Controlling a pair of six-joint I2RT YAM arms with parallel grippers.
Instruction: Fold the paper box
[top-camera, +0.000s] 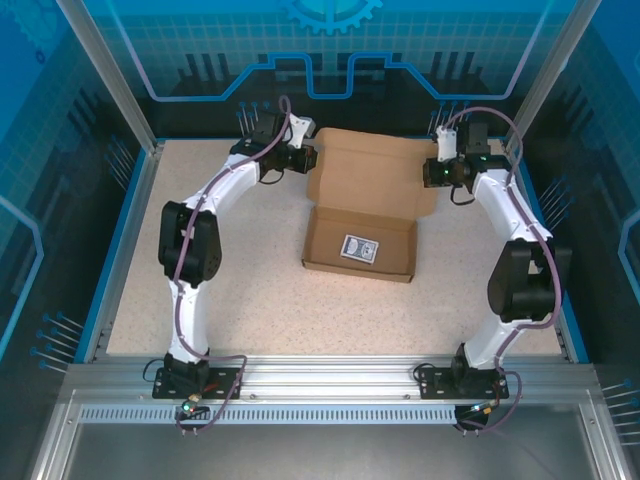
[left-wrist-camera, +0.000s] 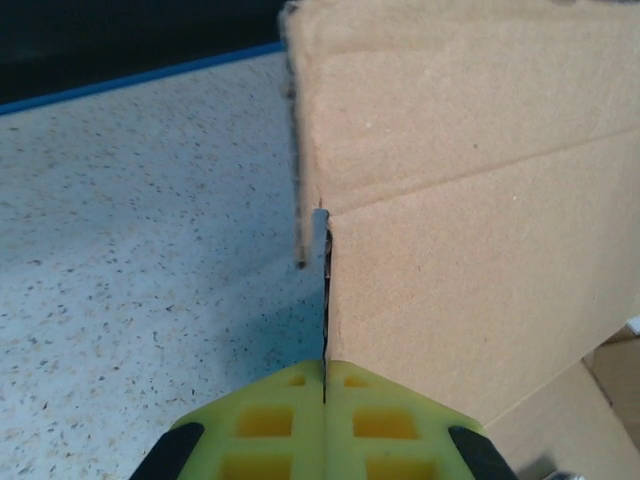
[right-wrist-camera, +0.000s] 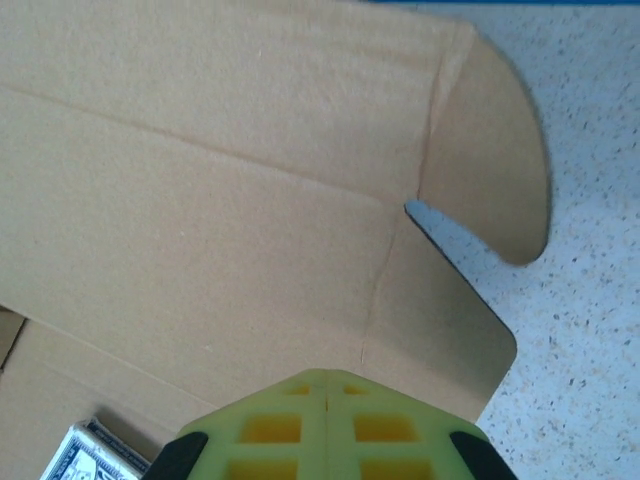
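The lid's other side flap (right-wrist-camera: 450, 315) is spread out under the closed fingers of my right gripper, so next my right gripper opens and pinches that flap (right-wrist-camera: 420, 372) edge-on before it folds the lid.
The paper box (top-camera: 360, 262) lies mid-table, a shallow brown tray with its lid (top-camera: 365, 165) open toward the back. My left gripper (top-camera: 312, 160) is at the lid's left edge. In the left wrist view its yellow-green fingers (left-wrist-camera: 270, 420) are shut on a thin cardboard flap (left-wrist-camera: 325, 300) that runs edge-on between them. My right gripper (top-camera: 432, 172) is at the lid's right edge. Its fingers (right-wrist-camera: 260, 430) are shut, their tips over the crease (right-wrist-camera: 385, 270) of the lid's side flap (right-wrist-camera: 445, 340). No cardboard shows between them.
A small printed box, like a pack of cards (top-camera: 358, 248), lies inside the box tray. A rounded tab (right-wrist-camera: 490, 170) sticks out from the lid's far right corner. Speckled tabletop (top-camera: 230, 290) surrounds the box, bounded by blue rails and the enclosure walls.
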